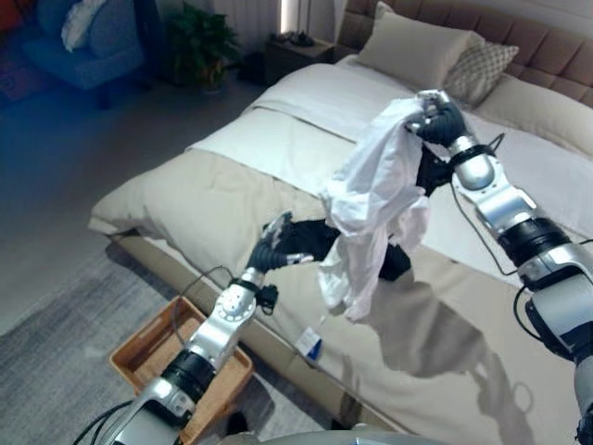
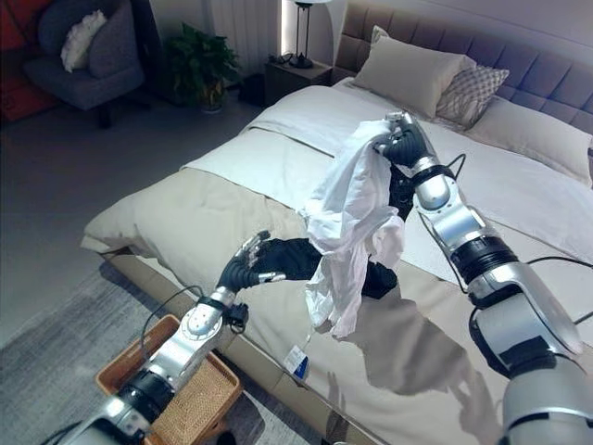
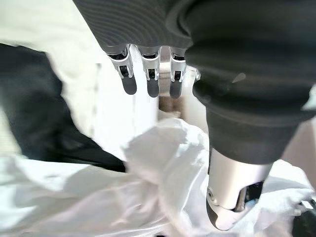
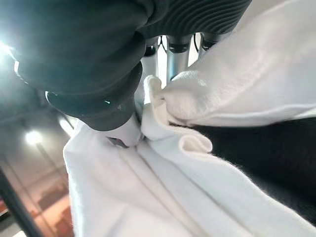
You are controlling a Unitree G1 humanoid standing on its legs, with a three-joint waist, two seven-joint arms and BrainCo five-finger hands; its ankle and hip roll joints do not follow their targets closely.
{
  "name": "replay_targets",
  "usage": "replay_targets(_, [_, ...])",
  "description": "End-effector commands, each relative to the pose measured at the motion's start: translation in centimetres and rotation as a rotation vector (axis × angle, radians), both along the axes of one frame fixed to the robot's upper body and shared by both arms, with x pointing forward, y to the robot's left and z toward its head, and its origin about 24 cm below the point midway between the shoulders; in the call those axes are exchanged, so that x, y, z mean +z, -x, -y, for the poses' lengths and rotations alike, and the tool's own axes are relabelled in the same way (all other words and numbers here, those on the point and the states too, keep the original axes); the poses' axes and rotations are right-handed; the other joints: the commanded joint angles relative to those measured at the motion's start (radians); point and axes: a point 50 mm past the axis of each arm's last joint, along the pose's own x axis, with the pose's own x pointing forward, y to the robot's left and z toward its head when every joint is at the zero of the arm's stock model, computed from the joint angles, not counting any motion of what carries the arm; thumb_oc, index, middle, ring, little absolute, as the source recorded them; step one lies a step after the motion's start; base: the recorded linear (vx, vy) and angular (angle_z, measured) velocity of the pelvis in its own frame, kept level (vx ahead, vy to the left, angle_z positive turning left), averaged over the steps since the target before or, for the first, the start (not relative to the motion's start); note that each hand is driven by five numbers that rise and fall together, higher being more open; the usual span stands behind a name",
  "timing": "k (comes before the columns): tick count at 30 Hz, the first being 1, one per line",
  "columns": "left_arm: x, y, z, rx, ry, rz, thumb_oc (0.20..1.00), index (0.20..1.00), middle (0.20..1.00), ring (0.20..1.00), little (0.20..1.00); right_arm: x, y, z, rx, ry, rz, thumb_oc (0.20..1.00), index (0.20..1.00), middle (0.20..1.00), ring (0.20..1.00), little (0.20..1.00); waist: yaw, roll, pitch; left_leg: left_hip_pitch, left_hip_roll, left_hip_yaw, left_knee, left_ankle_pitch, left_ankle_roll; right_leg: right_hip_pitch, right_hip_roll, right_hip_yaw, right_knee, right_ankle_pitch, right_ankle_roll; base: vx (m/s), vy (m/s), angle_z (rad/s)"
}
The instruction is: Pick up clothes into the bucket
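I should expect another white garment to stay behind when I carry the white garment [image 1: 371, 181] away, because crumpled tails [image 1: 352, 278] hang below the rounded fold.
My right hand [image 1: 437, 120] is raised over the bed, shut on the top of a white garment [image 1: 375, 204] that hangs down in folds. In the right wrist view the white garment [image 4: 197, 163] is pinched at the thumb, with dark cloth [image 4: 261, 158] behind it. A black garment [image 1: 320, 239] lies on the beige blanket under the hanging cloth. My left hand [image 1: 274, 247] reaches low over the bed edge, open, its fingers [image 3: 148, 79] straight just short of the white garment [image 3: 163, 163] and touching nothing. The wicker basket [image 1: 139, 345] sits on the floor beside the bed, under my left arm.
The bed [image 1: 185, 209] has a beige blanket, white sheet and pillows [image 1: 412, 51] at the headboard. A small blue-white tag [image 1: 310, 345] hangs on the bed's side. A plant [image 1: 199, 42], nightstand [image 1: 296, 51] and armchair [image 1: 88, 42] stand far back. Grey rug [image 1: 65, 343] under the basket.
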Motion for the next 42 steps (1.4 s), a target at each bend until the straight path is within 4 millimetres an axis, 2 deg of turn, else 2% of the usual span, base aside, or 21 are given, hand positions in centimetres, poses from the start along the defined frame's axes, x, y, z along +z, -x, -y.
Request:
replay_targets(1, [2.1, -1.2, 0.5, -0.045, -0.017, 0.096, 1.0, 1.0, 1.0, 1.0, 1.0, 9.2, 0.9, -1.3, 0.043, -0.046, 0.323, 0.2, 0.2, 0.2, 0.2, 0.2, 0.024, -0.038, -0.015, 0.03, 0.003, 0.008, 0.027, -0.038, -0.016, 0.003, -0.055, 0.029, 0.031, 0.062, 0.082, 0.0, 0.0, 0.0])
replay_targets(4, [3.9, -2.3, 1.2, -0.048, -0.07, 0.193, 1.0, 1.0, 1.0, 1.0, 1.0, 8.6, 1.1, -2.1, 0.085, -0.048, 0.32, 0.2, 0.2, 0.2, 0.2, 0.2, 0.017, -0.038, -0.018, 0.035, 0.003, 0.01, 0.024, -0.04, -0.016, 0.005, -0.054, 0.031, 0.03, 0.061, 0.082, 0.0, 0.0, 0.0])
replay_targets(7, [4.4, -2.6, 1.5, -0.047, -0.073, 0.213, 1.0, 1.0, 1.0, 1.0, 1.0, 8.5, 1.1, -2.2, 0.092, -0.048, 0.315, 0.2, 0.2, 0.2, 0.2, 0.2, 0.017, -0.038, -0.018, 0.038, 0.002, 0.012, 0.023, -0.041, -0.016, 0.008, -0.054, 0.033, 0.03, 0.06, 0.082, 0.0, 0.0, 0.0])
replay_targets(8, [5.6, -3.4, 2.4, -0.05, -0.091, 0.267, 1.0, 1.0, 1.0, 1.0, 1.0, 7.8, 1.1, -2.8, 0.115, -0.053, 0.299, 0.2, 0.2, 0.2, 0.2, 0.2, 0.009, -0.036, -0.02, 0.041, 0.001, 0.016, 0.023, -0.043, -0.015, 0.009, -0.054, 0.036, 0.03, 0.059, 0.082, 0.0, 0.0, 0.0])
replay_targets(15, [6.3, -4.9, 3.8, -0.033, -0.244, 0.329, 1.0, 1.0, 1.0, 1.0, 1.0, 6.9, 1.3, -3.5, 0.156, -0.046, 0.277, 0.2, 0.2, 0.2, 0.2, 0.2, -0.005, -0.035, -0.024, 0.047, -0.001, 0.022, 0.023, -0.047, -0.014, 0.011, -0.055, 0.043, 0.031, 0.057, 0.082, 0.0, 0.0, 0.0])
replay_targets(20, [7.5, -5.7, 4.7, -0.018, -0.361, 0.42, 1.0, 1.0, 1.0, 1.0, 1.0, 6.3, 1.9, -3.9, 0.197, -0.04, 0.278, 0.2, 0.2, 0.2, 0.2, 0.2, -0.017, -0.033, -0.025, 0.052, -0.003, 0.025, 0.023, -0.049, -0.012, 0.011, -0.056, 0.047, 0.03, 0.057, 0.085, 0.0, 0.0, 0.0])
replay_targets(24, [8.5, -6.0, 5.7, -0.042, -0.373, 0.466, 1.0, 1.0, 1.0, 1.0, 1.0, 5.8, 2.3, -4.5, 0.238, -0.047, 0.274, 0.2, 0.2, 0.2, 0.2, 0.2, -0.026, -0.029, -0.026, 0.054, -0.003, 0.029, 0.023, -0.05, -0.011, 0.009, -0.056, 0.049, 0.031, 0.057, 0.086, 0.0, 0.0, 0.0])
replay_targets(27, [8.6, -6.0, 5.9, -0.054, -0.39, 0.478, 1.0, 1.0, 1.0, 1.0, 1.0, 5.6, 2.4, -4.8, 0.254, -0.057, 0.271, 0.2, 0.2, 0.2, 0.2, 0.2, -0.029, -0.028, -0.028, 0.055, -0.003, 0.031, 0.022, -0.051, -0.011, 0.01, -0.057, 0.051, 0.031, 0.058, 0.086, 0.0, 0.0, 0.0])
replay_targets(32, [7.6, -6.4, 6.0, -0.049, -0.453, 0.445, 1.0, 1.0, 1.0, 1.0, 1.0, 5.6, 3.0, -5.5, 0.313, -0.064, 0.272, 0.2, 0.2, 0.2, 0.2, 0.2, -0.039, -0.027, -0.033, 0.061, -0.003, 0.036, 0.019, -0.05, -0.012, 0.01, -0.057, 0.056, 0.031, 0.059, 0.088, 0.0, 0.0, 0.0])
replay_targets(36, [6.9, -7.0, 5.7, -0.016, -0.548, 0.444, 1.0, 1.0, 1.0, 1.0, 1.0, 5.9, 3.7, -6.1, 0.369, -0.074, 0.293, 0.2, 0.2, 0.2, 0.2, 0.2, -0.05, -0.025, -0.039, 0.067, -0.005, 0.043, 0.016, -0.05, -0.012, 0.009, -0.054, 0.062, 0.032, 0.059, 0.088, 0.0, 0.0, 0.0])
replay_targets(39, [6.2, -7.5, 5.1, 0.002, -0.684, 0.442, 1.0, 1.0, 1.0, 1.0, 1.0, 6.2, 4.3, -6.5, 0.413, -0.087, 0.306, 0.2, 0.2, 0.2, 0.2, 0.2, -0.06, -0.024, -0.043, 0.07, -0.002, 0.05, 0.014, -0.051, -0.013, 0.007, -0.051, 0.067, 0.032, 0.059, 0.089, 0.0, -0.001, -0.03])
replay_targets(42, [5.8, -7.7, 4.9, 0.002, -0.752, 0.437, 1.0, 1.0, 1.0, 1.0, 1.0, 6.4, 4.5, -6.4, 0.412, -0.086, 0.314, 0.2, 0.2, 0.2, 0.2, 0.2, -0.062, -0.023, -0.044, 0.071, -0.002, 0.052, 0.014, -0.051, -0.013, 0.006, -0.05, 0.07, 0.032, 0.059, 0.09, -0.01, 0.0, -0.13])
